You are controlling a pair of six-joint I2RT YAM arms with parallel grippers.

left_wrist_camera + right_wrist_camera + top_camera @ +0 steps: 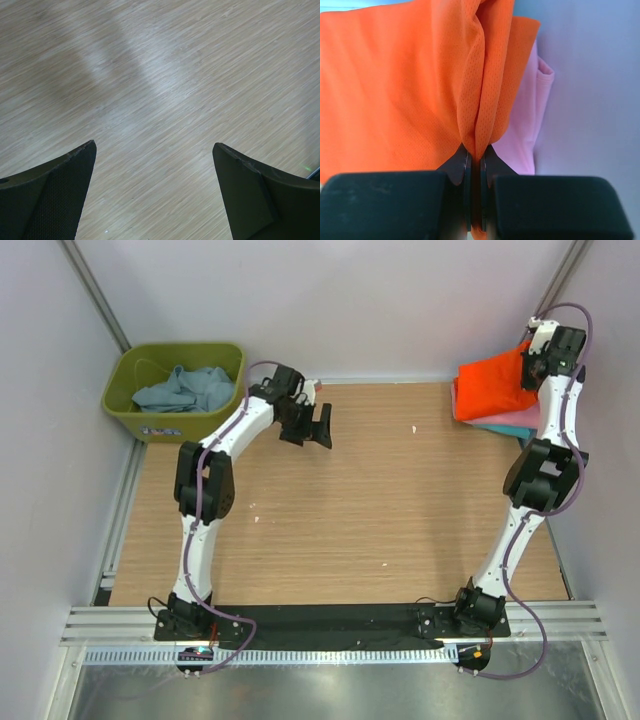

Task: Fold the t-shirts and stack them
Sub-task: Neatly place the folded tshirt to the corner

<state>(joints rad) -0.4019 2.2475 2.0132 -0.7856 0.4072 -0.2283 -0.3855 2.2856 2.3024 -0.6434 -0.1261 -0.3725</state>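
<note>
The orange t-shirt point(490, 390) is spread out over the pink t-shirt point(523, 418). My right gripper should keep lowering the pinched fold until it rests there, and then let go.
My right gripper point(528, 368) is shut on a fold of the bright orange t-shirt point(492, 388) at the far right of the table. The wrist view shows the orange t-shirt point(410, 100) pinched between the jaws of the right gripper point(475, 152). It lies on a pink t-shirt point(515, 421), which also shows in the wrist view point(527, 130), with a teal edge point(520, 433) under it. A dusty blue-grey t-shirt point(188, 387) lies crumpled in the green tub. My left gripper point(320, 426) is open and empty over bare wood; its fingers point(50, 195) frame only table.
The olive-green tub point(130, 372) sits on the table's far left corner. White walls close in the left, back and right sides. The wooden table point(380, 510) stretches between the arms. A metal rail point(330, 622) runs along the near edge.
</note>
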